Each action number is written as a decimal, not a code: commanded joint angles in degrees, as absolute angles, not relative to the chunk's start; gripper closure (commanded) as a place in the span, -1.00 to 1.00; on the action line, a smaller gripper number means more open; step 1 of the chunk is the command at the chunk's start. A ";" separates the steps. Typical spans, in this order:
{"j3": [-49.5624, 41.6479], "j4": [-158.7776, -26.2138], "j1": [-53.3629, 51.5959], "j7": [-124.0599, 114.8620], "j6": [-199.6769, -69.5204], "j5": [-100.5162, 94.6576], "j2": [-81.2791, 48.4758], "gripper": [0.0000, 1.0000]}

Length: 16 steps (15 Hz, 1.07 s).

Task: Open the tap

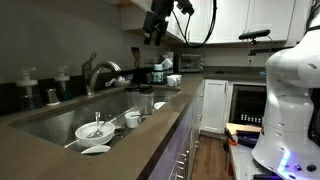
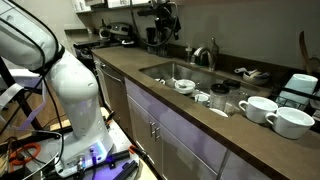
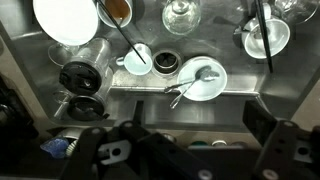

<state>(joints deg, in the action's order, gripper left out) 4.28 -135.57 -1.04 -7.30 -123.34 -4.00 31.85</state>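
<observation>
I should keep going across at this height until my gripper is above the tap (image 1: 92,72), because it hangs high above the dishes (image 1: 97,132) and the way there is open.
The tap (image 1: 96,72) is a brushed-steel faucet with an arched spout and stands behind the sink; it also shows in an exterior view (image 2: 207,55). My gripper (image 1: 156,26) hangs high in the air, well above the counter and apart from the tap, and shows in both exterior views (image 2: 166,20). In the wrist view the gripper (image 3: 190,150) looks down into the sink with its fingers wide apart and nothing between them. The tap itself does not show in the wrist view.
The sink (image 1: 45,118) holds a white bowl with utensils (image 1: 95,130), a mug (image 1: 132,119) and other dishes (image 3: 205,78). Clear bottles with white pump tops (image 1: 28,80) stand behind it. Large white cups (image 2: 272,112) sit on the counter. The robot's white base (image 1: 295,90) stands beside the cabinets.
</observation>
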 commanded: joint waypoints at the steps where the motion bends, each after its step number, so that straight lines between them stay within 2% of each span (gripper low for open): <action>1: 4.36 -135.08 -0.82 -7.24 -123.41 -3.94 31.36 -1.00; 3: 4.67 -135.03 -0.49 -7.70 -124.44 -4.65 30.95 -1.00; 8: 4.81 -137.07 -0.12 -7.58 -141.26 -5.29 28.90 -1.00; 9: 4.55 -137.19 -0.22 -7.16 -144.21 -4.93 28.15 -0.75; 10: 4.55 -137.21 0.11 -7.31 -147.16 -5.04 27.08 -0.61; 11: 4.42 -137.13 0.29 -6.95 -150.10 -5.16 25.75 -0.34; 12: 4.52 -137.07 0.72 -7.06 -152.79 -5.50 24.59 -0.17; 16: 4.94 -135.64 3.21 -7.40 -163.18 -8.05 18.19 0.33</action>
